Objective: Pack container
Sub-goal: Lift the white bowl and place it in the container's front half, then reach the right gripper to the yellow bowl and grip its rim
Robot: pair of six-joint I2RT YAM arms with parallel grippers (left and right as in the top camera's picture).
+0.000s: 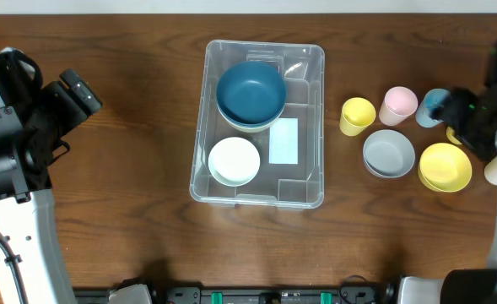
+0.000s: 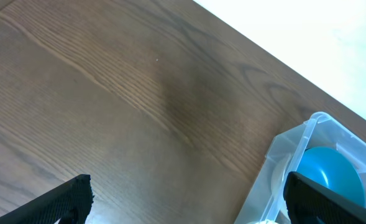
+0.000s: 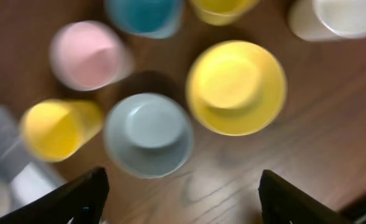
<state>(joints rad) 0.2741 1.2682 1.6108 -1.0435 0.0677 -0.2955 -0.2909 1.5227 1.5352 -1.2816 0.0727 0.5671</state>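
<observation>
The yellow bowl's rim away from the grey bowl borders open wood, so my right gripper should keep moving toward that rim until its open fingers straddle it.
The container is a clear bin at the table's middle. A blue bowl and a white bowl sit in it beside its white label. My left gripper hangs open far to its left. In the left wrist view the left gripper is empty over bare wood, with the container's corner and the blue bowl at lower right. My right gripper hovers open and empty over the cups and bowls on the right. In its wrist view the right gripper sits just short of a grey bowl and a yellow bowl.
Right of the container stand a yellow cup, a pink cup, a blue cup, a grey bowl, a yellow bowl and a white cup. The right wrist view is blurred and also shows a second yellow cup.
</observation>
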